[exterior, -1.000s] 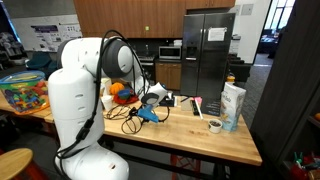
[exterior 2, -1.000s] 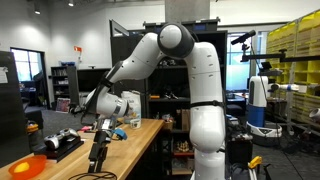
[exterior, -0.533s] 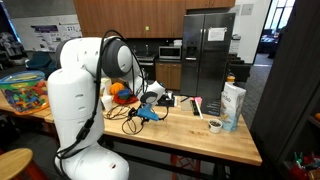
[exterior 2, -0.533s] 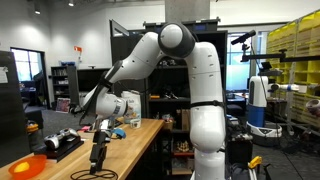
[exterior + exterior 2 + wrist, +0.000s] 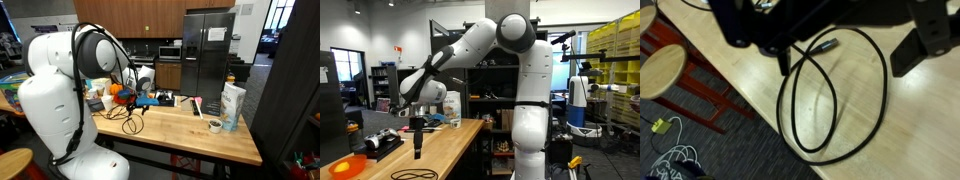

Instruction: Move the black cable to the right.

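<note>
One of my fingers hovers over the black cable's crossing strands (image 5: 798,62). I should move that finger inside the cable's loop and close only on the cable's outer strand (image 5: 884,88).
The black cable (image 5: 886,85) lies in a loose loop on the wooden table, its plug end near the top of the wrist view. It also shows in both exterior views (image 5: 128,122) (image 5: 412,174). My gripper (image 5: 843,66) hovers just above the cable's plug end, jaws wide apart, one finger on each side of the loop's top. One strand runs under the left fingertip (image 5: 783,62). In both exterior views the gripper (image 5: 135,101) (image 5: 417,150) points straight down over the table.
A white carton (image 5: 232,105) and a small white cup stand further along the table, with a white marker lying near them. An orange object (image 5: 118,88) is behind the gripper. A black device (image 5: 380,142) and an orange plate (image 5: 345,165) lie near one end. A stool (image 5: 662,70) stands beside the table edge.
The gripper has risen a little off the table. The cable loop still lies on the table.
</note>
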Action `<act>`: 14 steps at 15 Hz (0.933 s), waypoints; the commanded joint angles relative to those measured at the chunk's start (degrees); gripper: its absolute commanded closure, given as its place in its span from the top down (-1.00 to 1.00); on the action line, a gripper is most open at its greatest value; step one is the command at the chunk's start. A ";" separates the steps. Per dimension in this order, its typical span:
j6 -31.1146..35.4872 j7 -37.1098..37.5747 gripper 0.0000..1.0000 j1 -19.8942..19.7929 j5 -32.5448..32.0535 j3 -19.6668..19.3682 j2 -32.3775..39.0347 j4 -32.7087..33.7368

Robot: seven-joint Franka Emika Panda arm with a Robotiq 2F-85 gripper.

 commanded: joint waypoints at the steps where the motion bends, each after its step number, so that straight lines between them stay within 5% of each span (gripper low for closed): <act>1: 0.29 -5.81 1.00 1.94 -4.15 -0.68 -3.10 -0.74; 8: 5.51 -17.44 1.00 1.61 -8.71 -2.68 0.82 1.01; 14: 9.50 -24.15 1.00 1.10 -4.13 -2.94 5.88 3.01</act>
